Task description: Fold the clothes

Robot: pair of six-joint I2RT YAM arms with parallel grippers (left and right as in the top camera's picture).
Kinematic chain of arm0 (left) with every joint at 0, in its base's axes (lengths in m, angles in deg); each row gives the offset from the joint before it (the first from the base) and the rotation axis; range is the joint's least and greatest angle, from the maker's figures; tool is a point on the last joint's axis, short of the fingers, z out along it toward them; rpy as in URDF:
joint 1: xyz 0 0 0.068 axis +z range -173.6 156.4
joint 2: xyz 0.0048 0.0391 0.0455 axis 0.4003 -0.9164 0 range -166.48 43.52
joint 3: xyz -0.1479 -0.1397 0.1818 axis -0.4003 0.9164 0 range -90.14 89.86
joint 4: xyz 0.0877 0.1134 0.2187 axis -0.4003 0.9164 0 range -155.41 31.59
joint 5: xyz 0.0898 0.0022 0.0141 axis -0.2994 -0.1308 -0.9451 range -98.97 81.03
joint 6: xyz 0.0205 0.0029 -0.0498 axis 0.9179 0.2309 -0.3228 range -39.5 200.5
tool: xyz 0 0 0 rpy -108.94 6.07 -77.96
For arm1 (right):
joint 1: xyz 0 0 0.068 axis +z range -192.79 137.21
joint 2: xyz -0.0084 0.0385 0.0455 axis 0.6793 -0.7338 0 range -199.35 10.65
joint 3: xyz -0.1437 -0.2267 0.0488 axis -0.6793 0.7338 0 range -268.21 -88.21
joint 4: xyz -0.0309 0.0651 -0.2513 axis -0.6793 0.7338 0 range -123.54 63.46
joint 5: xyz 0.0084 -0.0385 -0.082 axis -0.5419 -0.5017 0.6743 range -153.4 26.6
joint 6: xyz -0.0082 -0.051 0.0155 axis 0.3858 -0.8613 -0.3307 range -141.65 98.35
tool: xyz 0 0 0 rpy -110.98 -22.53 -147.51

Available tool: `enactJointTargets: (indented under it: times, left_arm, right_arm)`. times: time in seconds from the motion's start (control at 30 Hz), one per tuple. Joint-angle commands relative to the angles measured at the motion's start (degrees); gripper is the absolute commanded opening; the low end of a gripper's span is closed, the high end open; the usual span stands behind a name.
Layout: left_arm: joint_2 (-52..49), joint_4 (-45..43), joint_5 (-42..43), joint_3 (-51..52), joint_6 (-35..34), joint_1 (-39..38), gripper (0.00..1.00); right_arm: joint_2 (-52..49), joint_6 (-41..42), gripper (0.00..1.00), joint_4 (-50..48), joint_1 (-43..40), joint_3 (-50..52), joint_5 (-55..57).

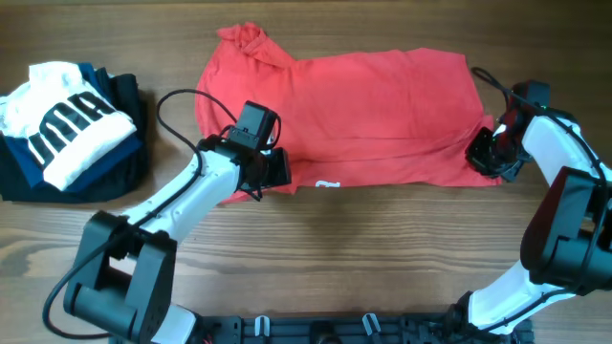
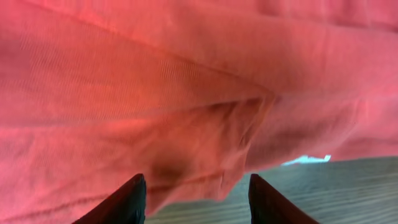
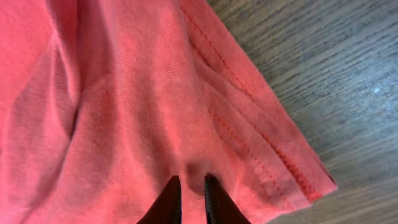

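The red shirt's near edge is bunched up over the white label, so next my left gripper pinches the fold's tip and pulls it outward first.
A red shirt lies spread across the middle of the wooden table, folded over lengthwise, with a bunched end at the far left. My left gripper sits at its near left edge; in the left wrist view its jaws are open with the red cloth's edge between and ahead of them. My right gripper is at the shirt's near right corner; in the right wrist view its jaws are shut on a pinch of the red shirt near the stitched hem.
A pile of folded clothes, white with black stripes on dark navy, lies at the left edge of the table. A bit of white printed lettering shows at the shirt's near edge. Bare wood runs along the front.
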State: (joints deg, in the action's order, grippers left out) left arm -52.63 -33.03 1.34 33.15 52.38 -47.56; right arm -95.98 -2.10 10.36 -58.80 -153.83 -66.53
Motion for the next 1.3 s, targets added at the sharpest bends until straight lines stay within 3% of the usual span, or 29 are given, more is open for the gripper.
enactJointTargets:
  times: [0.0, 0.3, 0.6, 0.83, 1.07, 1.27]
  left_arm:
    - [-3.34, -2.99, -0.92, 0.26, 1.68, -0.31, 0.52]
    - [-4.42, -7.34, -1.01, 0.26, 5.46, -1.99, 0.45]
    - [-7.67, -8.22, -2.45, 0.26, 5.44, -5.33, 0.44]
    - [-8.22, -9.33, -4.68, 0.24, 5.46, -5.44, 0.34]
    - [-8.22, -10.38, -4.85, 0.24, 5.44, -5.44, 0.06]
    - [-8.15, -10.54, -4.87, 0.24, 5.44, -5.44, 0.04]
  right_arm:
    - [-0.90, -1.38, 0.15, -1.49, 0.04, 2.45, 1.20]
    - [-0.90, -1.40, 0.16, -1.66, 0.04, 2.49, 1.20]
    - [-0.90, -1.40, 0.19, -1.68, 0.04, 2.49, 1.20]
    - [-0.90, -1.40, 0.19, -1.68, 0.04, 2.49, 1.20]
    - [-0.90, -1.42, 0.19, -1.68, 0.04, 2.49, 1.20]
    - [-0.90, -1.44, 0.19, -1.70, 0.04, 2.49, 1.22]
